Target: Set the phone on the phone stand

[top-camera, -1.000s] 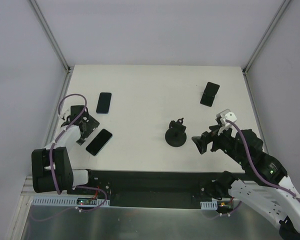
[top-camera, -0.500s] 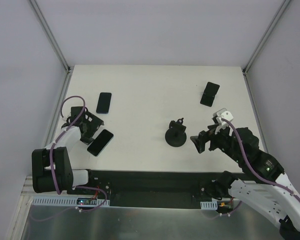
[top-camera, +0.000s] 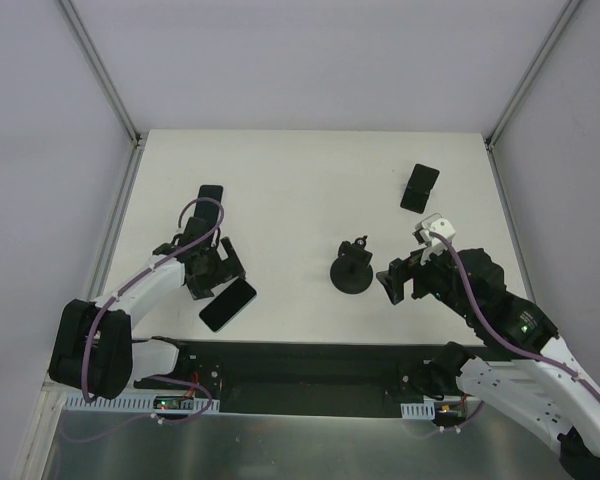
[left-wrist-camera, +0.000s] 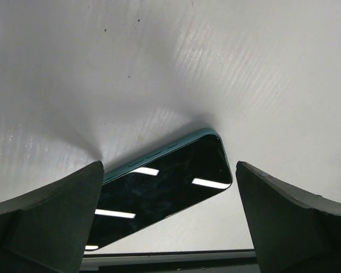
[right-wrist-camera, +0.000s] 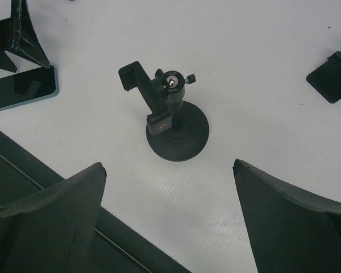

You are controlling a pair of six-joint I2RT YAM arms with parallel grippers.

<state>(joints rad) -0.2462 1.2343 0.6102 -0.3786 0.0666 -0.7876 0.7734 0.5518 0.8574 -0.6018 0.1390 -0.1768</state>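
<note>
The phone (left-wrist-camera: 162, 186) lies at a slant across the fingers of my left gripper, so I should swing around to the end (top-camera: 245, 288) of the phone facing the clamp holder and grip across the phone's width.
A black phone (top-camera: 228, 304) with a teal edge lies flat near the table's front edge. In the left wrist view the phone (left-wrist-camera: 159, 187) lies between my fingers. My left gripper (top-camera: 215, 275) (left-wrist-camera: 169, 165) is open and low over it, with the jaws wide apart. A second black phone (top-camera: 210, 194) lies farther back, partly hidden by my left arm. The folding phone stand (top-camera: 419, 187) stands at the back right, and its edge shows in the right wrist view (right-wrist-camera: 333, 74). My right gripper (top-camera: 393, 283) (right-wrist-camera: 168, 166) is open and empty.
A black clamp holder on a round base (top-camera: 352, 268) (right-wrist-camera: 176, 122) stands mid-table, just left of my right gripper. The black front rail (top-camera: 300, 362) runs along the near edge, close to the phone. Grey walls enclose the table.
My left gripper has swung right and toward the near edge, and the teal-edged phone has slid the same way. My right gripper has crept left toward the round-base holder.
</note>
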